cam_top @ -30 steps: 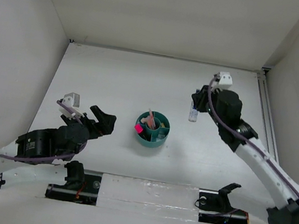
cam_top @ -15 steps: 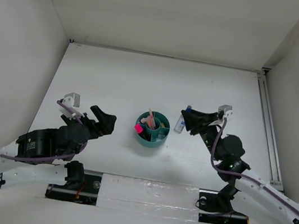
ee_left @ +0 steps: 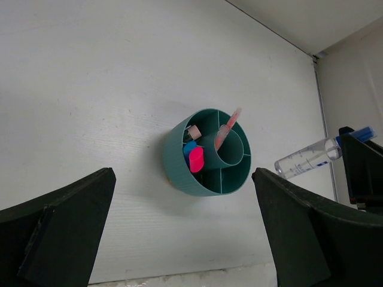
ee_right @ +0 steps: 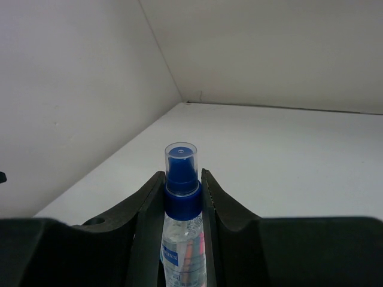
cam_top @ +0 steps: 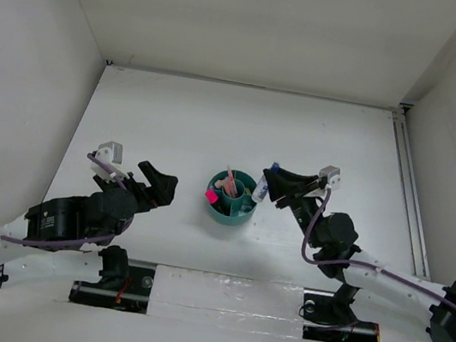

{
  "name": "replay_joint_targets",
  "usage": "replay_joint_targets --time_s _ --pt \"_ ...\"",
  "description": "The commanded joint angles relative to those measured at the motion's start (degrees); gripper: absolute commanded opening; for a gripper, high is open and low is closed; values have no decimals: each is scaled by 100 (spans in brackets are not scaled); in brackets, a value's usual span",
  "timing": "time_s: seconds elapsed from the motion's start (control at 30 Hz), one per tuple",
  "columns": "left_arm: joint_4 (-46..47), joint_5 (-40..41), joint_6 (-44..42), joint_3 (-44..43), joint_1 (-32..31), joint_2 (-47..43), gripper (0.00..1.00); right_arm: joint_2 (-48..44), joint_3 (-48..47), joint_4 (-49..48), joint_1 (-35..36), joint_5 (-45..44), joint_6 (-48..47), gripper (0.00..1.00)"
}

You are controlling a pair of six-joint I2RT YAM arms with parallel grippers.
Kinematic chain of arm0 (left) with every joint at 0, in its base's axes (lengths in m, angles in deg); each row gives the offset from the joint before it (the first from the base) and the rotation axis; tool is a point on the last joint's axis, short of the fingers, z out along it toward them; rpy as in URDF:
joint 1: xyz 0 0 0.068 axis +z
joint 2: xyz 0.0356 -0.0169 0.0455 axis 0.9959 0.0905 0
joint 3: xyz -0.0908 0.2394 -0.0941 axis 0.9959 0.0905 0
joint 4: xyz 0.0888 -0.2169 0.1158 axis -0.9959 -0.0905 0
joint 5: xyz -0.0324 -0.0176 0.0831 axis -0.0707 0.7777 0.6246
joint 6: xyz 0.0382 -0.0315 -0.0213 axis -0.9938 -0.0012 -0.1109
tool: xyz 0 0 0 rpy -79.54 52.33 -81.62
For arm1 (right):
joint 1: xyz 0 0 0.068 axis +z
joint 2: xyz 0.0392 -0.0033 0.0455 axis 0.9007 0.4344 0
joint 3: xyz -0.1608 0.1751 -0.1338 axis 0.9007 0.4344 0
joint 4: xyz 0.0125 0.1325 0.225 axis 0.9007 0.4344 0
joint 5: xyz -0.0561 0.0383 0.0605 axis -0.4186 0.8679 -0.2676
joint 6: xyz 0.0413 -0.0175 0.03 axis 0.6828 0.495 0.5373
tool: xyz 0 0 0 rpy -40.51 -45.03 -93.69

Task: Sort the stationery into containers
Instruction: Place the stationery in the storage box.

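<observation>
The bottle hangs from its blue cap with its clear base toward the organizer's empty compartment. My right gripper should go on lowering it inside and let go there.
The round teal organizer stands mid-table and also shows in the left wrist view. Its central cup holds pinkish-orange pencils. An outer compartment holds a pink-capped marker, a blue-capped one and a small white-pink piece. My right gripper is shut on the clear blue-capped bottle, holding it tilted just right of the organizer's rim; the bottle also shows in the top view and the left wrist view. My left gripper is open and empty, left of the organizer.
White walls enclose the table on three sides. A metal rail runs along the right edge. A mounting strip with both arm bases lies along the near edge.
My right arm has carried the bottle from the back right leftward and nearer, to the organizer's right rim. The left arm has not moved.
</observation>
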Motion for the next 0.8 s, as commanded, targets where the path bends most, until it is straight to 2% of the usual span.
replay_joint_targets --time_s 0.0,0.4,0.77 --pt "66 136 -30 15 -34 10 100 159 -12 -1112 96 -253 -62 0" --pt "119 83 -82 15 -34 116 100 1073 498 -2500 263 -192 -62 0" --pt "172 30 -135 15 -34 353 100 1417 691 -2898 263 -86 -115 0"
